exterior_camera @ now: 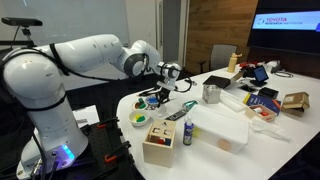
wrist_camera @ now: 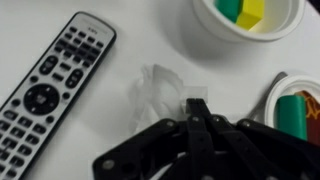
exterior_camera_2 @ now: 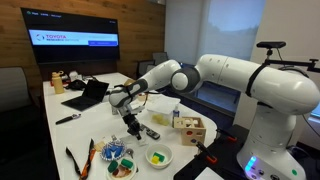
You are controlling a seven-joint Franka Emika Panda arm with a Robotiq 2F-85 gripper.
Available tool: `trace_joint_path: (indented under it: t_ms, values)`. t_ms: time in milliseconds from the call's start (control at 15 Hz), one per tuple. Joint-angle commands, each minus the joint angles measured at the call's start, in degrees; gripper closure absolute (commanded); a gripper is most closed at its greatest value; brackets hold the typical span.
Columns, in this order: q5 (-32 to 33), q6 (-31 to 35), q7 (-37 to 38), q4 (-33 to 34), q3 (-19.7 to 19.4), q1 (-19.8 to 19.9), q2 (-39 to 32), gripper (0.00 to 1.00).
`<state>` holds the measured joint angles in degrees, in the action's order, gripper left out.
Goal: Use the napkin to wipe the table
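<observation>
The white bowls (wrist_camera: 298, 108) are close to the side of my gripper and get in the way of a longer stroke, so I need to wipe the napkin back toward the remote (wrist_camera: 57, 85).
The white table (exterior_camera: 214, 160) fills the wrist view (wrist_camera: 130, 30) and shows in both exterior views (exterior_camera_2: 80, 135). A thin, crumpled white napkin (wrist_camera: 158, 92) lies on it between the remote and the bowls. My gripper (wrist_camera: 197, 106) points down at the napkin with its black fingers pressed together, pinching the napkin's right edge. In an exterior view the gripper (exterior_camera_2: 129, 117) hangs low over the table with the napkin (exterior_camera_2: 133, 126) at its tips. It also shows above the table's near end (exterior_camera: 166, 84).
In the wrist view, a silver-grey remote with black buttons (wrist_camera: 50, 85) lies left of the napkin. Two white bowls holding coloured pieces (wrist_camera: 245, 18) (wrist_camera: 297, 110) sit to its right. A wooden box (exterior_camera: 160, 140), a laptop (exterior_camera_2: 88, 95), a water bottle (exterior_camera: 211, 94) and other clutter stand further along the table.
</observation>
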<state>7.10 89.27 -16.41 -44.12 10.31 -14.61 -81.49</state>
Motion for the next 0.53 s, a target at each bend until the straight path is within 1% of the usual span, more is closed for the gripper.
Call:
trace_joint_path:
  t_ms: [0, 67, 267, 400, 467]
  values:
    - [-3.0, -6.9, 1.4, -2.7, 1.1, 1.7, 0.6, 1.00]
    - [-3.6, -8.7, 1.6, -2.6, 1.1, 2.0, 0.0, 1.00]
    - [-3.8, -10.9, 4.1, -2.1, -0.1, 2.0, -1.4, 1.00]
    - [-3.1, -10.4, 5.1, -1.2, -0.5, 2.1, -2.4, 1.00]
    - [-3.7, -8.5, 5.1, -1.0, -2.4, 1.0, -2.4, 1.00]
